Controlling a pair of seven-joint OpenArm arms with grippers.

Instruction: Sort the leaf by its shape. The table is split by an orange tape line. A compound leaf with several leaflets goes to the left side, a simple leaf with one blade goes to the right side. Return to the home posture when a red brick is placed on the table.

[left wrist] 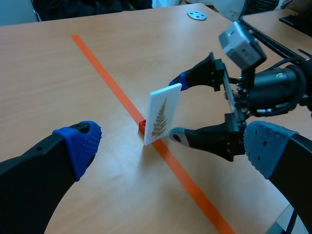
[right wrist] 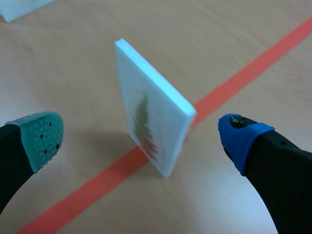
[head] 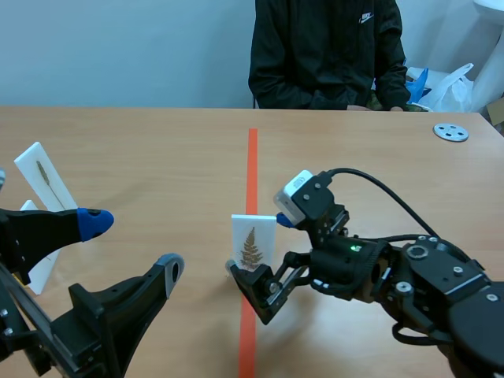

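I expect the small red foot (right wrist: 185, 139) to come along when I lift the card, because a bit of red shows close behind the upright white card (right wrist: 152, 105).
A white card (head: 253, 240) printed with a fern-like leaf of several leaflets stands upright on the orange tape line (head: 252, 157), held by a small red foot (left wrist: 142, 126). My right gripper (head: 258, 246) is open around the card (right wrist: 151, 122), one finger on each side and neither touching. In the left wrist view the card (left wrist: 163, 114) shows its printed face, at an angle, between the right arm's fingers (left wrist: 195, 139). My left gripper (head: 132, 246) is open well above the table on the left side, short of the card, with nothing between its fingers.
A second white card (head: 43, 177) with one slender leaf leans at the far left, with another white card (head: 35, 264) below it. A person in a black jacket (head: 327, 51) sits across the table. A grey disc (head: 450, 131) lies at the far right.
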